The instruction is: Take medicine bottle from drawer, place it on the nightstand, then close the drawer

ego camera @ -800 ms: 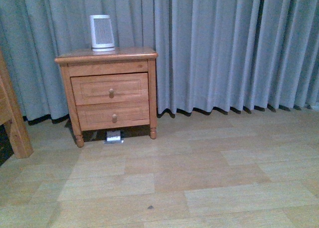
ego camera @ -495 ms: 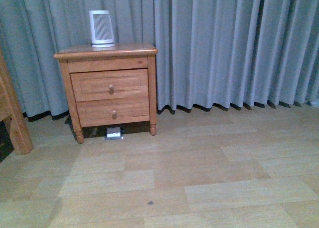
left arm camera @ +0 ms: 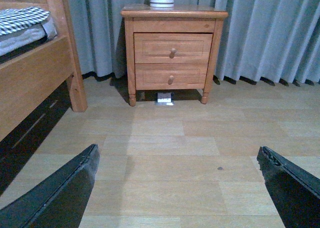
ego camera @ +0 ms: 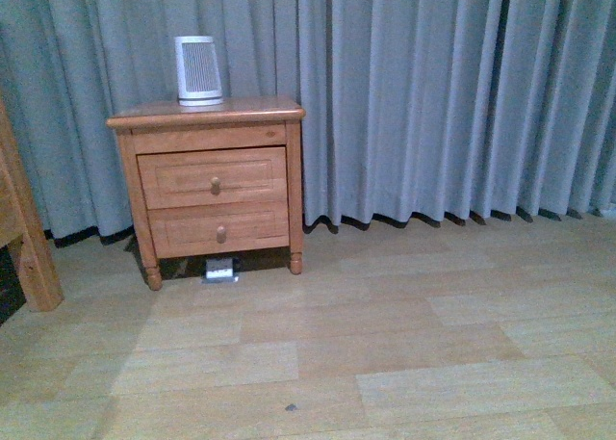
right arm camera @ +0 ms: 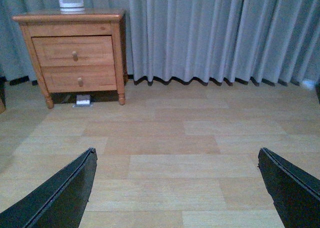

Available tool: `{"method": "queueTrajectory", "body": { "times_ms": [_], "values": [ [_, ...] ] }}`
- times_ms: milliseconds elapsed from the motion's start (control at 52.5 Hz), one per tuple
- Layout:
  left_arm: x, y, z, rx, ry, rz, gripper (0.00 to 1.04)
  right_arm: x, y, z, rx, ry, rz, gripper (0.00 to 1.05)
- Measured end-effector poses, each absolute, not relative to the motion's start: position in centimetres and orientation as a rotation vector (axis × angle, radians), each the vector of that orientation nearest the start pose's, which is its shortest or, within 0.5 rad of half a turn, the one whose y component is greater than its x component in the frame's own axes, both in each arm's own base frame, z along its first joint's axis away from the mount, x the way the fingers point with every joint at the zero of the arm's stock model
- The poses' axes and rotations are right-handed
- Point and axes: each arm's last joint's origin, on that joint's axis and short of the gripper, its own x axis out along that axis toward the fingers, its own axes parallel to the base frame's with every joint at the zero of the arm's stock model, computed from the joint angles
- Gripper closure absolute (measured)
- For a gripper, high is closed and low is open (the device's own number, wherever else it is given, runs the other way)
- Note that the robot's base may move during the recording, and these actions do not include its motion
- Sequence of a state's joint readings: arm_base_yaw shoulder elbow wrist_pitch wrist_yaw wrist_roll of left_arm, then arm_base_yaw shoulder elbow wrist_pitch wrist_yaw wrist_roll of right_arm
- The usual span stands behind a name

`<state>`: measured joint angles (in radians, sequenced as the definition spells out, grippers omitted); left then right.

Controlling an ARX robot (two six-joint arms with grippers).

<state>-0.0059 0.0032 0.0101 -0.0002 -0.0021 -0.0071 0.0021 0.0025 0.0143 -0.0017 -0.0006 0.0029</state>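
Note:
My gripper will pull, and the upper drawer point(ego camera: 213, 177) will slide straight out and show the medicine bottle, since the round wooden knob point(ego camera: 216, 185) sits centred on the drawer's front.
The honey-brown nightstand point(ego camera: 206, 113) stands at the left against the grey curtain. Its upper drawer point(ego camera: 213, 176) is shut, with a round wooden knob. The nightstand also shows in the left wrist view point(left arm camera: 173, 12) and the right wrist view point(right arm camera: 69, 16), with the drawer point(left arm camera: 173, 47) point(right arm camera: 73, 51) shut in both. The medicine bottle is hidden. My left gripper point(left arm camera: 177, 160) is open and empty above the wooden floor, well short of the nightstand. My right gripper point(right arm camera: 177, 160) is open and empty, also far from it. Neither arm shows in the front view.
A small white device with grey slats point(ego camera: 198, 70) stands on the nightstand top. A small white thing point(ego camera: 220, 267) lies on the floor under it. A wooden bed frame point(left arm camera: 35, 83) with checked bedding stands to the left. The lower drawer point(ego camera: 219, 229) is shut.
The front view has shifted slightly up and down across the frames; the nightstand sits a little lower in the picture than half a second ago. Nothing in the room has moved.

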Motion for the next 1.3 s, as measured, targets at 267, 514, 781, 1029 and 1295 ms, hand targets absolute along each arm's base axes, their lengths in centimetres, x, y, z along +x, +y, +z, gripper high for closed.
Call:
{"method": "queueTrajectory", "body": {
  "times_ms": [267, 514, 781, 1029, 1295],
  "values": [
    [9.73, -0.05, 16.67, -0.007, -0.007, -0.004, 0.07, 9.69, 0.02, 16.82, 0.003, -0.010, 0.003, 0.07],
    [9.73, -0.05, 16.67, -0.007, -0.007, -0.004, 0.07, 9.70, 0.02, 16.80, 0.003, -0.010, 0.003, 0.07],
    [9.73, -0.05, 16.67, -0.007, -0.007, -0.004, 0.07, 9.70, 0.02, 16.80, 0.003, -0.010, 0.003, 0.07],
    [9.73, -0.05, 16.67, -0.007, -0.007, -0.004, 0.07, 9.70, 0.02, 16.80, 0.003, -0.010, 0.003, 0.07],
    [9.73, -0.05, 16.67, -0.007, -0.007, -0.004, 0.07, 9.69, 0.02, 16.82, 0.003, -0.011, 0.003, 0.07]
  ]
}}
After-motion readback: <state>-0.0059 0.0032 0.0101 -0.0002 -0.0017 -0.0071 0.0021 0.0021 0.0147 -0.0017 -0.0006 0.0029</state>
